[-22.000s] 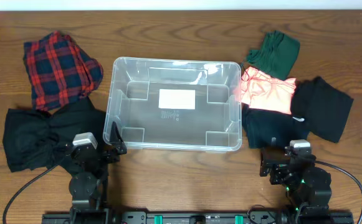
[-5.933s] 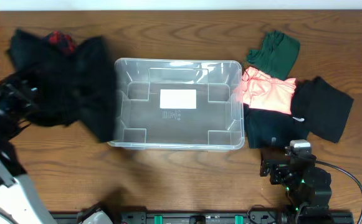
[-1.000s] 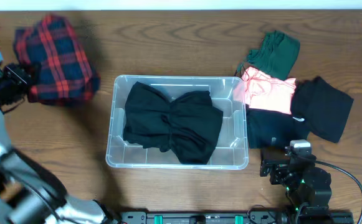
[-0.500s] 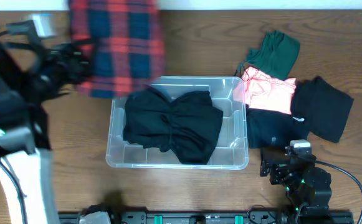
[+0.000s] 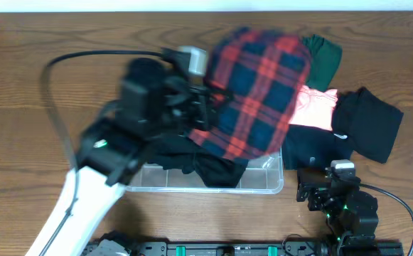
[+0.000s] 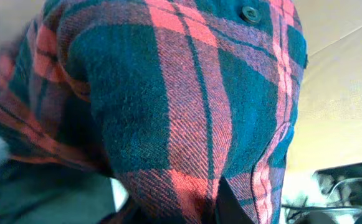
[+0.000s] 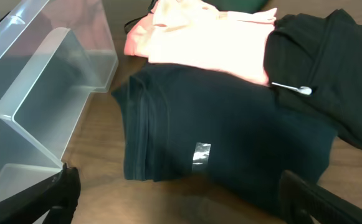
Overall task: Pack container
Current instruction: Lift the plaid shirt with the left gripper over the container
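The plaid shirt's lower end hangs over the open container, so the robot's left gripper keeps lowering the shirt onto the black garment (image 5: 217, 173) until it rests inside.
The clear plastic container (image 5: 192, 188) stands mid-table, partly covered by my left arm and the plaid shirt. A black garment (image 5: 217, 168) lies inside it. My left gripper (image 5: 206, 99) is shut on a red and blue plaid shirt (image 5: 259, 92), which hangs in the air over the container's right half. In the left wrist view the plaid shirt (image 6: 187, 106) fills the frame and the gripper (image 6: 181, 211) is buried in its cloth. My right gripper (image 5: 320, 192) rests open near the front edge, right of the container, with nothing between its fingers (image 7: 65, 193).
Right of the container lie a green garment (image 5: 323, 50), a coral garment (image 5: 316, 107), a black garment (image 5: 368, 124) and a dark folded one (image 5: 309, 149). The right wrist view shows the container's corner (image 7: 28, 106) and that dark folded garment (image 7: 218, 143) just ahead.
My left arm has swung right with the plaid shirt, from the back left of the container to above its right half. The right arm has not moved.
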### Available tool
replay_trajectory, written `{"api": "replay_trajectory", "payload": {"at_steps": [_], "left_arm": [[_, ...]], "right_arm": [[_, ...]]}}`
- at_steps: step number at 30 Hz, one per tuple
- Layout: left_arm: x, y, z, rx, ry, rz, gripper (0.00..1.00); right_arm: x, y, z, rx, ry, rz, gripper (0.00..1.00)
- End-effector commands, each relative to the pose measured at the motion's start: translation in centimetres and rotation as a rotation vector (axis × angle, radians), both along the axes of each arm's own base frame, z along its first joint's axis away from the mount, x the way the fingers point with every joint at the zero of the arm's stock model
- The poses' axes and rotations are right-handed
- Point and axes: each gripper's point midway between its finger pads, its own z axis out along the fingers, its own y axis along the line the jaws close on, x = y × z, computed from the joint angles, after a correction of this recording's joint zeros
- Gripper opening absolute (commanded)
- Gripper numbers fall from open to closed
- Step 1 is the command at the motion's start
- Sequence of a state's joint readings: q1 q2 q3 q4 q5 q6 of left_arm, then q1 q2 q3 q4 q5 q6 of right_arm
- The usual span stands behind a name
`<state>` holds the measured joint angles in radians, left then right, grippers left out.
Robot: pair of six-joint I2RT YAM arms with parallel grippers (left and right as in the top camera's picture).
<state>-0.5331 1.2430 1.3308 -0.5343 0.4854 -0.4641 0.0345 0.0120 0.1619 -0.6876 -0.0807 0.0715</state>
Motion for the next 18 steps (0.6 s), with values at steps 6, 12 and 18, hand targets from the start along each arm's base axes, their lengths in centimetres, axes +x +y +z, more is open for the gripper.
{"api": "replay_trajectory", "payload": {"at_steps": [6, 12, 18], "left_arm": [[2.4, -0.6, -8.1, 0.22, 0.15, 0.126, 0.06], [2.7, 5.5, -12.7, 0.521, 0.219, 0.337, 0.06], [1.8, 11.3, -15.4, 0.717, 0.295, 0.471, 0.06]], "right_arm": [[-0.1, -0.2, -0.1, 0.007, 0.005, -0.014, 0.99], [-0.1, -0.2, -0.1, 0.007, 0.005, -0.014, 0.99], [-0.1, -0.2, -0.1, 0.007, 0.005, -0.014, 0.99]]}}
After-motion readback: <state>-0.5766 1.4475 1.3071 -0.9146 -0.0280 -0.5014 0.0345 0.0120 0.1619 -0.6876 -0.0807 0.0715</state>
